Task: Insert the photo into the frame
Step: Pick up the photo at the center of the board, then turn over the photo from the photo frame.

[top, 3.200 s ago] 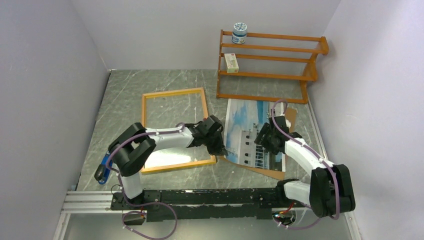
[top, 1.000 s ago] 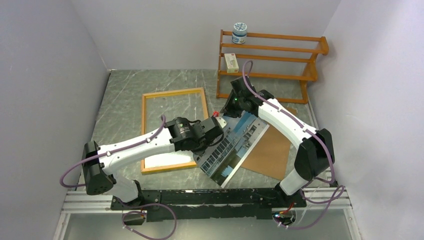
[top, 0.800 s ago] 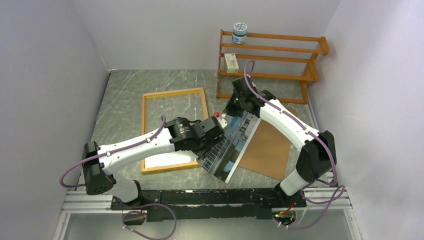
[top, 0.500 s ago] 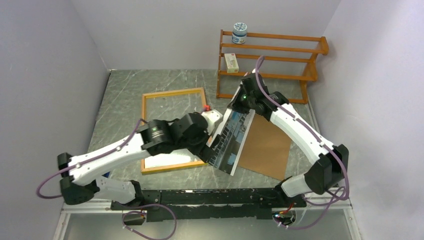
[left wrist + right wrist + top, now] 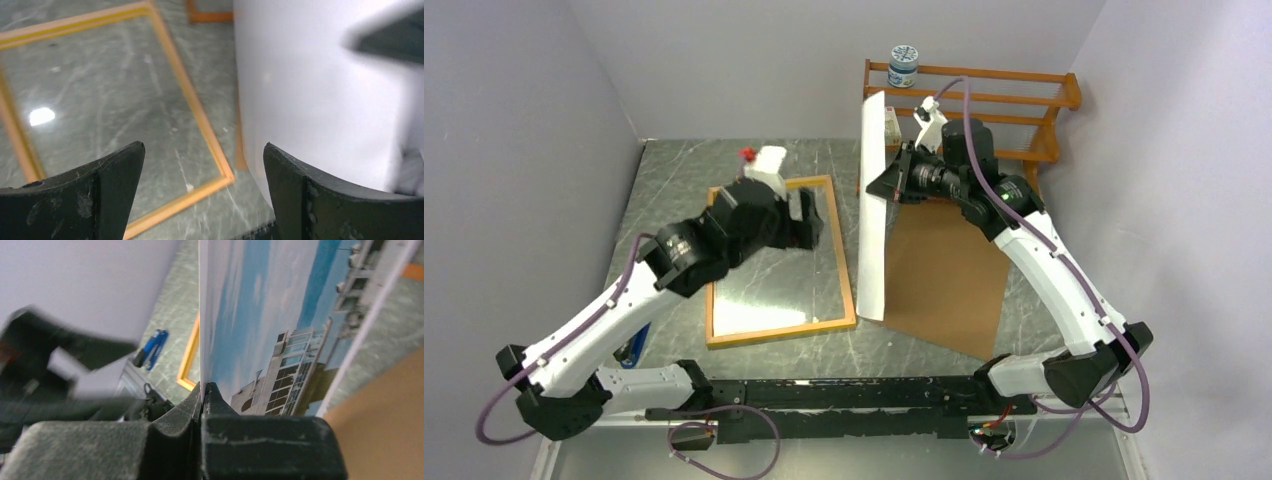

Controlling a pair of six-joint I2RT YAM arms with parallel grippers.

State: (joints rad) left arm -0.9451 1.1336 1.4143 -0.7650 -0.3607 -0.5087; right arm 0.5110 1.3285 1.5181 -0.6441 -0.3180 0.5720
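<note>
The robot's left gripper should move out of the way and its right gripper should lay the photo into the frame (image 5: 776, 290) with its white back up, because the photo stands on edge (image 5: 872, 268) next to the frame.
The photo (image 5: 874, 250) stands almost on edge between the frame and a brown board, its plain white back facing left. Its lower edge is down by the table. My right gripper (image 5: 887, 185) is shut on its upper part. In the right wrist view the jaws of that gripper (image 5: 202, 387) pinch the sheet's edge, and the printed building and sky (image 5: 270, 330) face right. The frame (image 5: 779, 332) lies flat on the table, left of the photo. My left gripper (image 5: 809, 222) hovers open above it, holding nothing. In the left wrist view the left gripper (image 5: 201, 147) looks down on the frame (image 5: 192, 100), with the photo's white back (image 5: 310, 100) on the right.
A brown cardboard backing board (image 5: 944, 280) lies flat right of the photo. An orange-brown shelf rack (image 5: 984, 110) stands at the back right, with a jar (image 5: 904, 65) on top. A blue tool (image 5: 634, 345) lies near the frame's front left corner. Grey walls enclose the table.
The left gripper let go of the photo, opened wide and drew back up and left over the frame. The right gripper raised the photo from a slant to nearly upright.
</note>
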